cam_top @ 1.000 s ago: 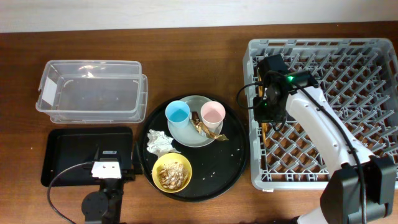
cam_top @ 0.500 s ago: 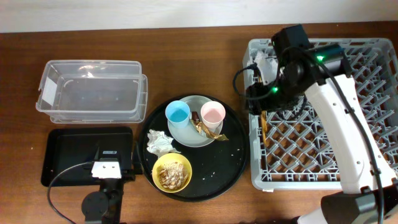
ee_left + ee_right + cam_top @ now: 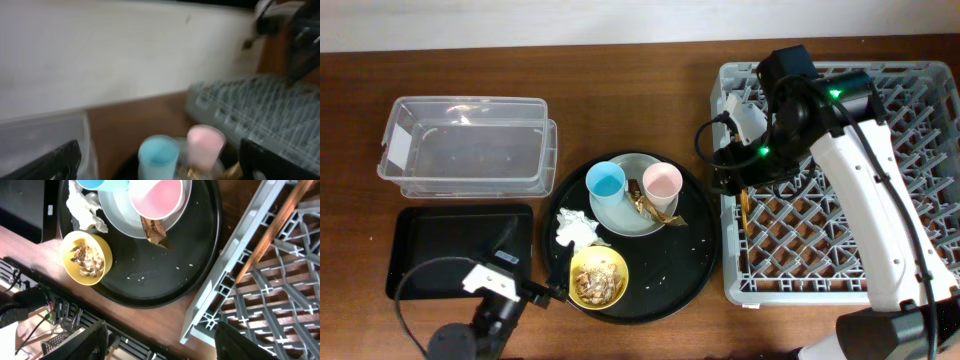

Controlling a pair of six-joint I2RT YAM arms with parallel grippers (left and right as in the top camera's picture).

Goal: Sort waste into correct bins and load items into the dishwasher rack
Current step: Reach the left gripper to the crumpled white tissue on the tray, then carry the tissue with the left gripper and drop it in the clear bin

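Next, I move the tissue (image 3: 577, 229) and the foil wrapper (image 3: 645, 203) into the clear tub with my left gripper before I load the grey plate, because the wrapper is lying across the plate.
A gold utensil (image 3: 744, 214) lies in the dishwasher rack (image 3: 840, 180) by its left wall, seen as a brown bar (image 3: 265, 240) in the right wrist view. My right gripper (image 3: 728, 172) hangs open and empty (image 3: 165, 345) above the rack's left edge. On the grey plate (image 3: 630, 212) stand the blue cup (image 3: 606, 181) and pink cup (image 3: 662, 182), with a foil wrapper (image 3: 645, 203) between them. Tissue (image 3: 577, 229) and the yellow bowl (image 3: 597, 277) of scraps sit nearby. My left gripper (image 3: 542, 290) is open (image 3: 162, 170), raised near the bowl, facing the cups (image 3: 158, 156).
Everything but the utensil sits on a round black tray (image 3: 695, 255) at table centre. The clear tub (image 3: 465, 150) stands at the back left, with the flat black tray (image 3: 440, 250) in front of it. The left arm's cable loops over the front table edge.
My right gripper opened, left the gold utensil in the rack and rose toward the rack's left edge. My left arm swung right off the flat black tray toward the yellow bowl.
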